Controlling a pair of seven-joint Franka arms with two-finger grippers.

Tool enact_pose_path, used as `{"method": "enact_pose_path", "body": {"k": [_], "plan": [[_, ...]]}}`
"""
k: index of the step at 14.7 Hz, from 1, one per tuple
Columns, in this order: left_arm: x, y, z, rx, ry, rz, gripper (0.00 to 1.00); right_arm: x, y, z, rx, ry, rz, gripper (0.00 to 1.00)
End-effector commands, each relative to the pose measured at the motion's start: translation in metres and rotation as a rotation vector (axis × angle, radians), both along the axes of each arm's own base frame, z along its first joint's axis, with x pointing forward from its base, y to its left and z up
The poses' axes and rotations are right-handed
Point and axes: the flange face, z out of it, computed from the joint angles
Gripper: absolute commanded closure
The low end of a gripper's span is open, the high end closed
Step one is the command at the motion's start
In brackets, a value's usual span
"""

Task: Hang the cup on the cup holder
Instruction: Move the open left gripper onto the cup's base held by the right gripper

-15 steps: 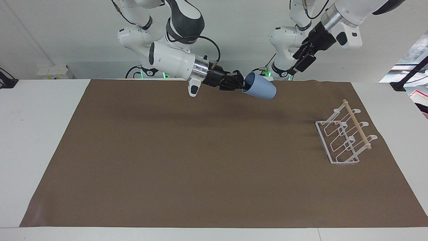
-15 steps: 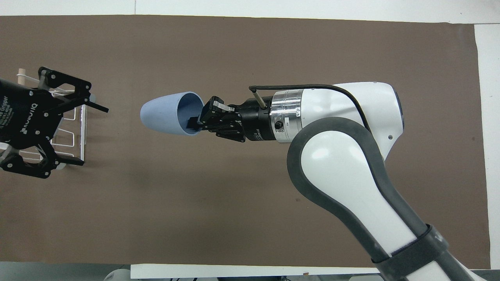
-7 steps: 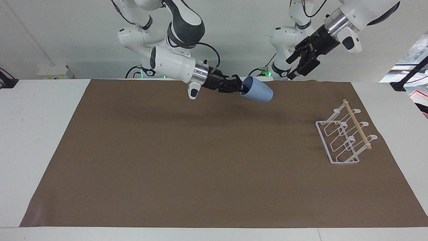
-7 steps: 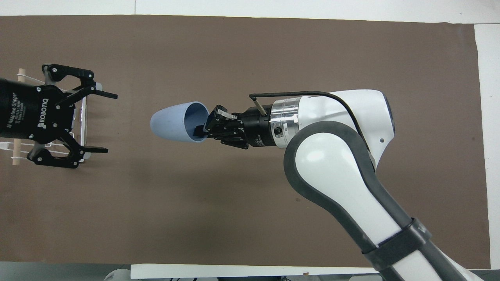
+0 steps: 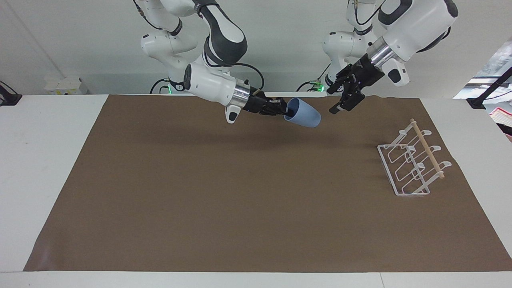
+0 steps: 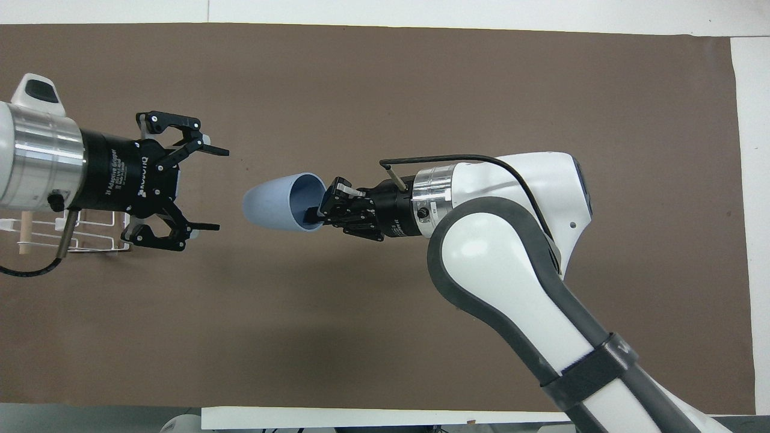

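The light-blue cup's opening (image 6: 307,201) looks wider than the cup holder's wire loops (image 6: 97,232), so the cup should sit at a slant over a loop when I hang it.
The light-blue cup (image 5: 305,114) is held in the air on its side, its base pointing toward the left arm's end of the table. My right gripper (image 5: 285,111) is shut on the cup's rim, one finger inside; it also shows in the overhead view (image 6: 316,209) with the cup (image 6: 267,201). My left gripper (image 5: 331,101) is open in the air, a short gap from the cup's base, facing it (image 6: 219,189). The white wire cup holder (image 5: 412,164) with its wooden dowel (image 5: 427,149) stands at the left arm's end. The left arm partly covers it in the overhead view (image 6: 90,231).
A brown mat (image 5: 240,192) covers most of the white table (image 5: 48,160). Both arms hang over the mat's edge nearest the robots.
My left gripper has swung down from over the cup holder toward the cup's base. My right gripper has drawn the cup slightly lower and toward the right arm's end.
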Motion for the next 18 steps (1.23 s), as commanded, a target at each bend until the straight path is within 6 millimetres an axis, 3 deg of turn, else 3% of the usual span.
{"method": "enact_pose_path", "body": {"k": [1,9,14,15,16,18], "plan": [[-0.006,-0.004,-0.018,-0.001,0.008,0.027,0.0,-0.002,-0.002,0.003,-0.002,-0.011,-0.011,1.0],[-0.003,-0.018,-0.067,0.018,0.01,0.056,0.0,-0.002,-0.002,0.003,-0.002,-0.011,-0.011,1.0],[-0.006,-0.035,-0.078,0.022,0.009,0.059,0.05,-0.002,-0.002,0.003,-0.002,-0.011,-0.011,1.0],[-0.007,-0.037,-0.077,0.022,0.016,0.064,0.49,-0.002,-0.002,0.003,-0.002,-0.011,-0.011,1.0],[-0.008,-0.039,-0.079,0.027,0.003,0.042,0.99,-0.002,-0.002,0.003,-0.002,-0.011,-0.011,1.0],[-0.01,-0.044,-0.08,0.028,0.005,0.022,1.0,-0.001,-0.003,0.003,-0.002,-0.011,-0.012,1.0]]}}
